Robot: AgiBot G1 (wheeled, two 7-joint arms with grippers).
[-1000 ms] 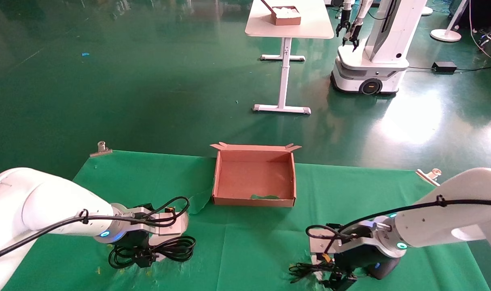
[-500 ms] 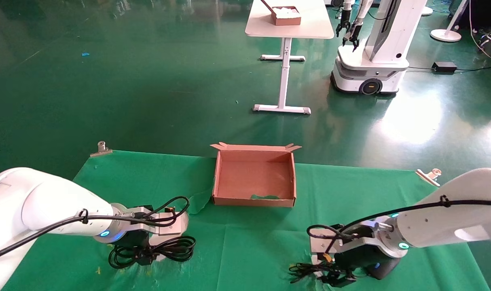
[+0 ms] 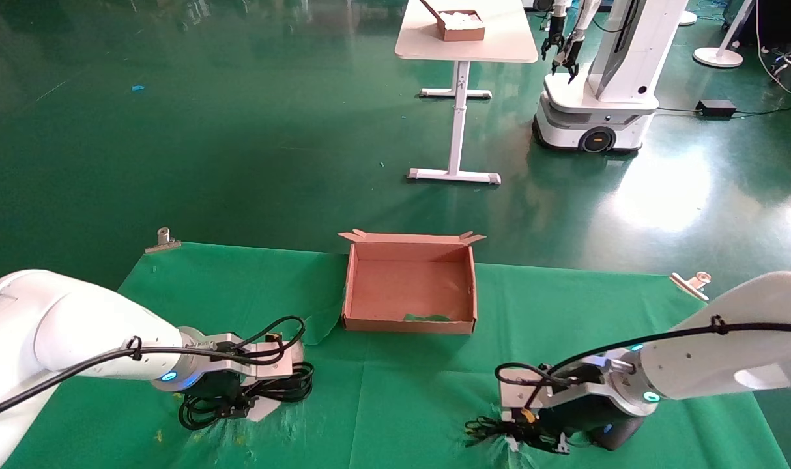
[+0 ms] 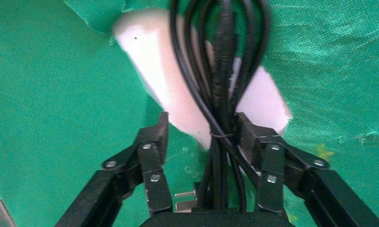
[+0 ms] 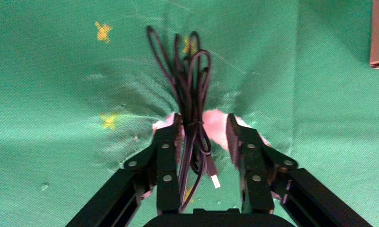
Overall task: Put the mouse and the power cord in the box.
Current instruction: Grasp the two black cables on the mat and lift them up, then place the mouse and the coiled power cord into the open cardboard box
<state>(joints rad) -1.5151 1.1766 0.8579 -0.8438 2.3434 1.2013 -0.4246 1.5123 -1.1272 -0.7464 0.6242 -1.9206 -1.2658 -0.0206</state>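
My right gripper will have the mouse dangling below it when it lifts the wire bundle, because a strand of wire [image 5: 191,193] trails from the tied wire bundle toward the palm.
The power cord [image 4: 220,71] lies in tied black loops at the table's front left [image 3: 285,385]. My left gripper [image 4: 202,125] is down over it and open: one finger touches the bundle, the other stands apart from it. Its plug's prongs show near the palm. At the front right, my right gripper [image 5: 204,122] is open and straddles the mouse's thin bundled wire [image 5: 187,80], which lies against one finger. The black mouse [image 3: 614,435] sits just right of that gripper [image 3: 532,435]. The brown box [image 3: 395,324] stands at the table's middle back with only a green scrap inside.
The green cloth is torn under both grippers, showing white table [image 4: 150,56]. Metal clips [image 3: 164,238] [image 3: 692,281] hold the cloth's far corners. Beyond the table's far edge is green floor with a white table [image 3: 464,45] and another robot [image 3: 597,85].
My right gripper has partly closed around the mouse's wire bundle. The power cord's loops have drawn in closer under my left gripper.
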